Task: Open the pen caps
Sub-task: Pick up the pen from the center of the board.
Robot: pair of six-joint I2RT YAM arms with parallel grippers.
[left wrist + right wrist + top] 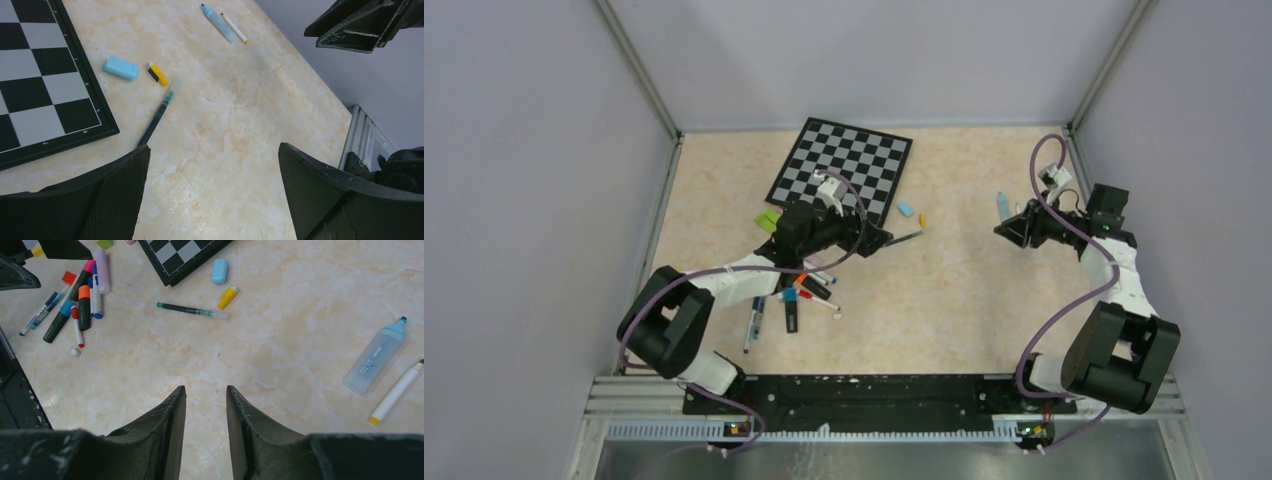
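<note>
The green pen (905, 238) has a smooth clear sleeve (175, 85) at its end, so its cap will slide off in one piece when I pull it from the pen.
My left gripper (882, 240) is open wide and empty, well above the table at the checkered board's near right corner; bare table shows between its fingers (214, 165). A thin green pen (157, 116) lies just ahead of its left finger. Beyond lie a loose light-blue cap (120, 68) and a yellow cap (157, 74). My right gripper (1006, 232) is slightly open and empty (206, 390). A light-blue highlighter (375, 361) and a white pen (396, 393) lie just behind it. Several capped pens (75, 300) lie in a pile by the left arm.
The checkered board (842, 165) lies at the back centre. A small white cap (75, 352) and an orange cap (69, 277) lie near the pile. A green piece (769, 218) lies left of the board. Walls close in the left, right and back.
</note>
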